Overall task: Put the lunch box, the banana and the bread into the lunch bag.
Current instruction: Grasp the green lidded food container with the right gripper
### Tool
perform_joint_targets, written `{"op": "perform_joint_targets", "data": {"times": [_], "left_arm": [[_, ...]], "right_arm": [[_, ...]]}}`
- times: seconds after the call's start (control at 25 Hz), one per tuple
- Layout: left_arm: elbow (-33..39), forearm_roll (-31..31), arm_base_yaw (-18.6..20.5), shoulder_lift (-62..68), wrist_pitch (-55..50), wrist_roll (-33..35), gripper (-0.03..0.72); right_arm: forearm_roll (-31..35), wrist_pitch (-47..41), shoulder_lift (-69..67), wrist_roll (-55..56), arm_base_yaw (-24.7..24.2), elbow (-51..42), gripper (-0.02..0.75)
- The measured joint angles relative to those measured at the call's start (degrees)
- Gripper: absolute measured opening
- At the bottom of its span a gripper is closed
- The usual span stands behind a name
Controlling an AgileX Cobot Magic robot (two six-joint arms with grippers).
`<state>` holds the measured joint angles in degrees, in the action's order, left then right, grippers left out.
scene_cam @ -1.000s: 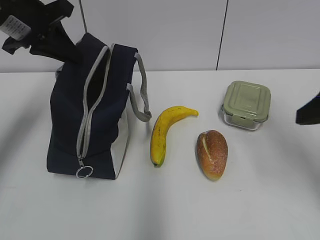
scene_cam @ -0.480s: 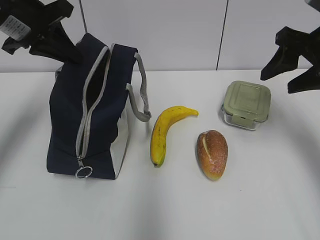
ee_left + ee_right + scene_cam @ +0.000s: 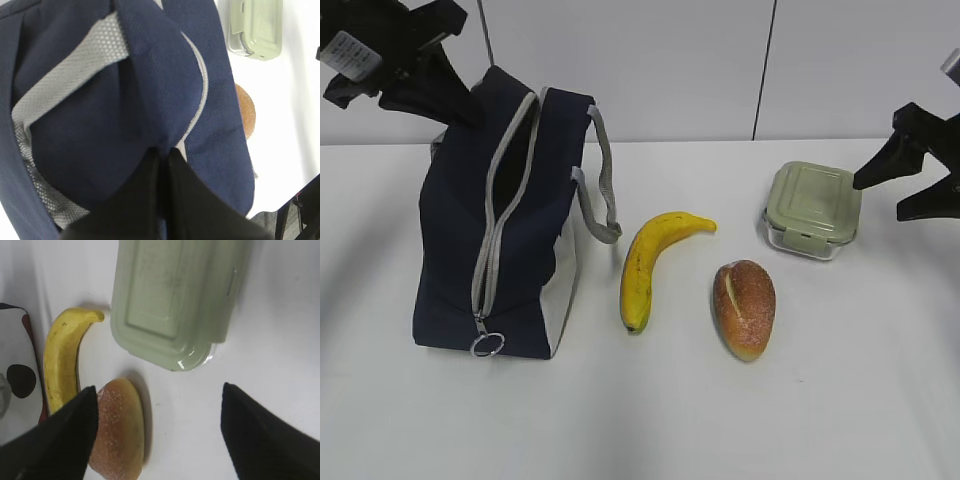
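The right gripper's open fingers point at the lunch box's free side edge (image 3: 854, 214), so the robot should keep moving them in until they straddle that edge (image 3: 857, 204), and then close them.
The navy lunch bag (image 3: 520, 240) stands at the left with its grey zipper open. My left gripper (image 3: 460, 108) is shut on the bag's far top edge; the left wrist view shows the jaws (image 3: 164, 152) pinching navy fabric. The banana (image 3: 650, 265) and the bread (image 3: 745, 308) lie on the table right of the bag. The green-lidded lunch box (image 3: 814, 210) sits behind the bread. My right gripper (image 3: 880, 200) is open and empty, just right of the lunch box. In the right wrist view the right gripper (image 3: 159, 386) is beside the lunch box (image 3: 175, 300), with the bread (image 3: 120, 430) and banana (image 3: 60, 360) at the left.
The bag's grey handle (image 3: 605, 185) hangs toward the banana, and the zipper's ring pull (image 3: 488, 344) rests at the bag's near end. The white table (image 3: 650, 410) meets a pale wall behind. The lunch box (image 3: 255, 25) and bread (image 3: 246, 112) also show past the bag in the left wrist view.
My right gripper came in from the right edge, moved toward the lunch box, then lowered to its right side. The left gripper and the bag have not moved.
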<state>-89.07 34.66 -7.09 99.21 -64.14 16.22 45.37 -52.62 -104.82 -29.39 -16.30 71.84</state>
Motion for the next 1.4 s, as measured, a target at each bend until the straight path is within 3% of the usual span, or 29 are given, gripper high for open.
{"op": "perform_joint_targets", "data": {"times": [0.12,0.28,0.68,1.4], "left_arm": [[0.0,0.0,0.0,0.0,0.1,0.0,0.002],[0.0,0.0,0.0,0.0,0.1,0.0,0.002],[0.0,0.0,0.0,0.0,0.9,0.1,0.002],[0.0,0.0,0.0,0.0,1.3,0.2,0.002]], "right_arm": [[4.2,-0.4,-2.9,-5.4,-2.0,0.7,0.603],[5.9,-3.2,-7.7,-9.3,-3.6,4.6,0.627],[9.8,-8.6,-20.0,-13.7,-4.4,15.5,0.624],[20.6,-9.2,-26.8,-23.0,-5.9,16.0,0.589]]}}
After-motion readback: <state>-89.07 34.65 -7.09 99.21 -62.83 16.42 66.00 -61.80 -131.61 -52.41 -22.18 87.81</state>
